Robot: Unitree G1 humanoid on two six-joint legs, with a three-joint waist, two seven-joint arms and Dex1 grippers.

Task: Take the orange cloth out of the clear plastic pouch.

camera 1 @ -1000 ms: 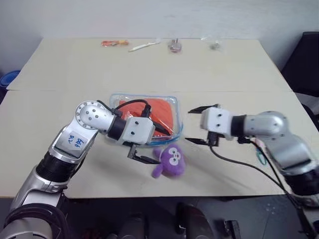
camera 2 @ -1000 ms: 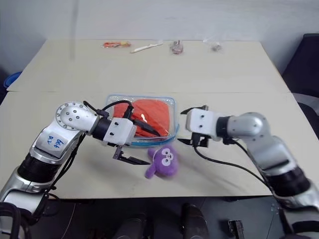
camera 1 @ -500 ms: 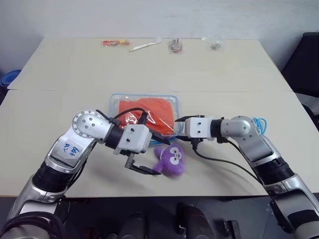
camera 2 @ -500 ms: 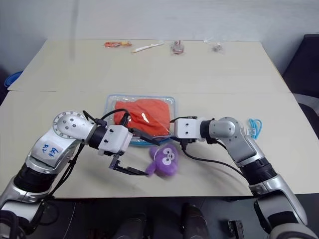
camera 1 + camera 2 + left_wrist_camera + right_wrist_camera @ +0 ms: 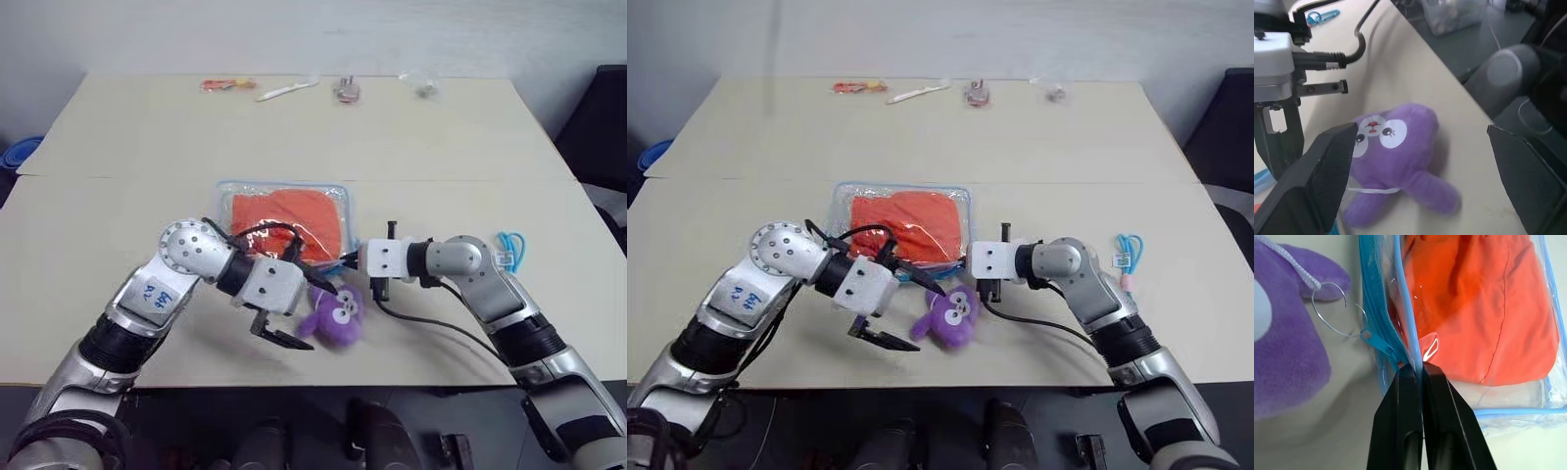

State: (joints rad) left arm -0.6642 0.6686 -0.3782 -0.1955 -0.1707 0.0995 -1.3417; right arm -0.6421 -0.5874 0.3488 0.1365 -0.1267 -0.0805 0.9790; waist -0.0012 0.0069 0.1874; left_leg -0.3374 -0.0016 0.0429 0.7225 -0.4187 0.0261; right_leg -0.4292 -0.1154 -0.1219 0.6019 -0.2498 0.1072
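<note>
The purple toy has a white string going from it toward the pouch, so the toy will pull the zipper open when I pull the toy sideways.
The clear plastic pouch with light blue edging lies flat in the middle of the table, with the orange cloth folded inside it. My right gripper is at the pouch's near right corner. In the right wrist view this gripper is shut on the pouch's blue edge beside the zipper, and the cloth lies just beyond the fingertips. My left gripper is open, in front of the pouch, with its fingers either side of a purple plush toy.
The purple toy lies against the pouch's near edge, between both grippers. A blue cord loop lies at the right. Small packets and a white stick line the far edge. A dark chair stands beyond the table's right side.
My right gripper came in to the pouch's near right corner and shut on its edge. My left gripper sank a little around the purple toy and stayed open.
</note>
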